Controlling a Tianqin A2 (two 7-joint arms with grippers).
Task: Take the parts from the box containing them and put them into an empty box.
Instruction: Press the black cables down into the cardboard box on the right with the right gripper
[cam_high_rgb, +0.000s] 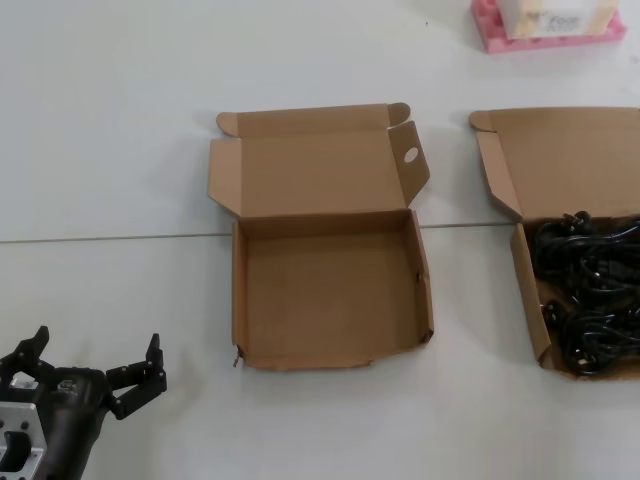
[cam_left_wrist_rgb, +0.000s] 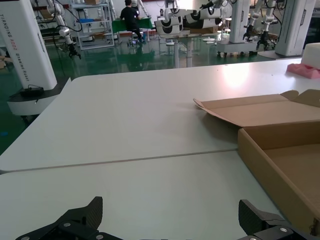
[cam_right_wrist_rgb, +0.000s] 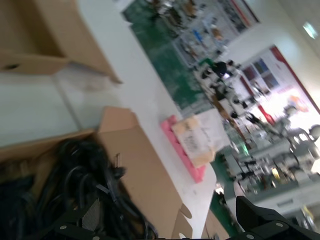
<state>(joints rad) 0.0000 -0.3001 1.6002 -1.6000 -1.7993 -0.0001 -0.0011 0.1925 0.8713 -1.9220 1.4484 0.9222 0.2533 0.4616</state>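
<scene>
The black cable bundle will come out by itself and stay looped together when the robot lifts it, since the cables lie gathered in separate coils.
The empty box lies open at the table's middle, its lid flap with a round hole folded back. To its right, cut by the head view's edge, stands the box containing them, filled with black cable bundles, the parts. My left gripper rests open near the front left of the table, a hand's length from the empty box. My right gripper is out of the head view. In its wrist view it hovers open over the cables, holding nothing.
A pink tray with a white package sits at the back right, behind the cable box. A seam runs across the table under both boxes. Other robots and a person stand far behind the table.
</scene>
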